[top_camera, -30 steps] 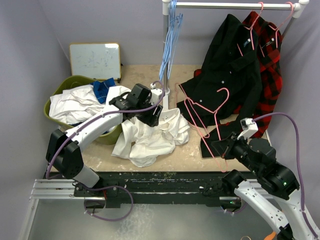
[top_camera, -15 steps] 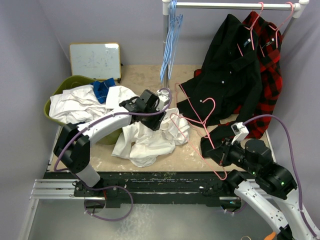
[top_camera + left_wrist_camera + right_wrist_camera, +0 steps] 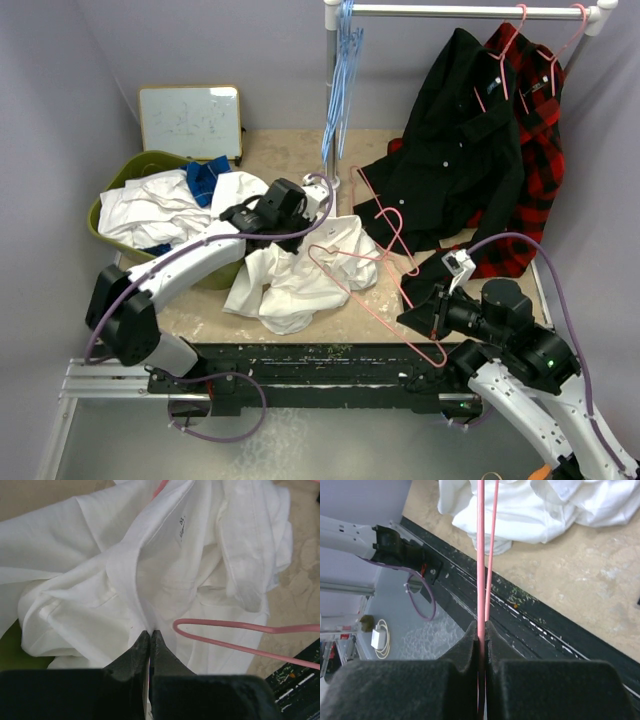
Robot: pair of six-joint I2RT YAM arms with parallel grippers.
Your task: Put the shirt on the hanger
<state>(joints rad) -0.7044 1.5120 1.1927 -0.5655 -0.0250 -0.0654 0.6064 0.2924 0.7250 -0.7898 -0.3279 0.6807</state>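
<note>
The shirt's raised edge (image 3: pixel 136 572) is open toward the hanger's rounded end (image 3: pixel 178 625), so my left gripper keeps hold of the shirt's edge until the hanger's end is inside, and then lets go.
The white shirt (image 3: pixel 300 275) lies crumpled on the table, just right of the green basket. My left gripper (image 3: pixel 297 222) is over its upper edge, shut on a raised fold of the shirt (image 3: pixel 150 555). The jaws meet at the crease (image 3: pixel 150 632). My right gripper (image 3: pixel 413 318), near the table's front edge, is shut on the pink hanger (image 3: pixel 330 270). The hanger reaches left, tilted over the shirt's right side. Its rounded end (image 3: pixel 240 625) shows just right of my left fingertips. In the right wrist view the hanger's wires (image 3: pixel 481 555) run straight out of the shut right gripper (image 3: pixel 482 625).
A green basket (image 3: pixel 110 235) of white and blue laundry stands at the left, with a whiteboard (image 3: pixel 190 120) behind it. The rack pole (image 3: pixel 333 100) carries blue hangers (image 3: pixel 345 70). A black shirt (image 3: pixel 460 150) and a plaid shirt (image 3: pixel 545 130) hang at the right, draping onto the table.
My left gripper has closed on a fold of the shirt. My right arm has carried the hanger left and lower, until it sits over the shirt.
</note>
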